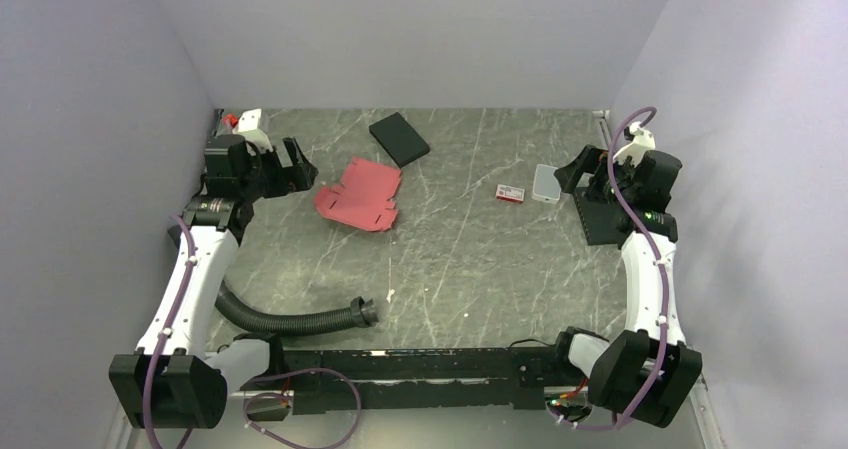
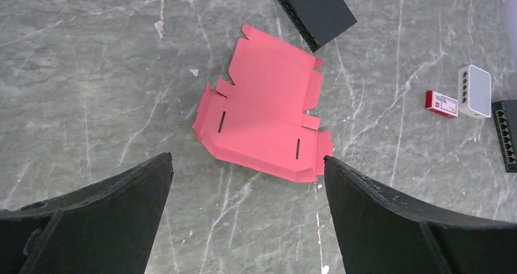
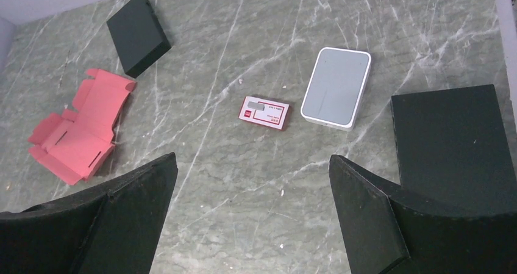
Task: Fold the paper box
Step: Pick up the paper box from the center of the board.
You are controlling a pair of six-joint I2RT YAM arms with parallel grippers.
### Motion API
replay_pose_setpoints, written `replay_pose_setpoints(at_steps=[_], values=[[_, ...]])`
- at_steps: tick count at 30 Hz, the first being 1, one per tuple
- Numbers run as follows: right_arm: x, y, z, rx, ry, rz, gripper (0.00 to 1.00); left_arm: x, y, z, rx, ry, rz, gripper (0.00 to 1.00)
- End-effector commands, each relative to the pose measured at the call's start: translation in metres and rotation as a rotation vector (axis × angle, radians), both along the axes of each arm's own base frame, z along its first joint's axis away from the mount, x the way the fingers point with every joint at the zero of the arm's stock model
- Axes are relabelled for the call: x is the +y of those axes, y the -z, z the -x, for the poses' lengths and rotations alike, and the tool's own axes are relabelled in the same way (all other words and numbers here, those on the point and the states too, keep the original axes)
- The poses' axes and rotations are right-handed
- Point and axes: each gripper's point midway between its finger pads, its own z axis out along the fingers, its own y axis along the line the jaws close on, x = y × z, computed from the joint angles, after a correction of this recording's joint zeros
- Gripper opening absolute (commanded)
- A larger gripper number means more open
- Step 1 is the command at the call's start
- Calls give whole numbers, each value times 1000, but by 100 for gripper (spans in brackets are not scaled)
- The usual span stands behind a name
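Observation:
I should now move my left gripper toward that edge [image 2: 253, 167] until my open fingers straddle it, as the paper box's near edge [image 1: 345, 221] lies clear and faces them.
The paper box [image 1: 360, 194] is a flat pinkish-red die-cut sheet with flaps, lying unfolded on the marbled table left of centre. The left wrist view shows the same paper box [image 2: 265, 115] spread flat just beyond my open left gripper [image 2: 247, 161]; nothing sits between its jaws. In the top view my left gripper [image 1: 297, 165] hovers just left of the sheet. My right gripper [image 1: 583, 176] is far off at the right side, open and empty. From the right wrist view the paper box [image 3: 79, 127] lies at far left, well away from that right gripper [image 3: 252, 161].
A black flat box [image 1: 399, 139] lies behind the sheet. A tiny red-and-white carton [image 1: 509, 194] and a white device [image 1: 546, 182] sit right of centre. A black slab [image 1: 602, 214] is by the right arm. A corrugated black hose [image 1: 300, 319] runs along the near left.

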Motion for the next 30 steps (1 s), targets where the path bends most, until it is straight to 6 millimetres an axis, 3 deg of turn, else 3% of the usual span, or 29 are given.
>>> replay_pose_setpoints(at_steps=[1,6,9,15,19,24,30], values=[[-3,-30,-3,-78,25,2,100,-10,-17,-2,-54,42,53,99],[1,-30,-1,-80,7,-8,100,-25,-13,7,-30,80,144,99],[6,-27,0,-84,-31,-11,100,-32,0,16,7,78,213,99],[51,-12,23,-170,-398,50,100,-50,36,39,104,70,401,99],[73,-7,41,-206,-566,27,100,-52,54,47,142,34,463,99],[81,-4,46,-189,-615,-23,100,-48,76,45,185,-47,516,99],[86,0,47,-188,-648,-27,100,-47,97,29,207,-115,583,99]])
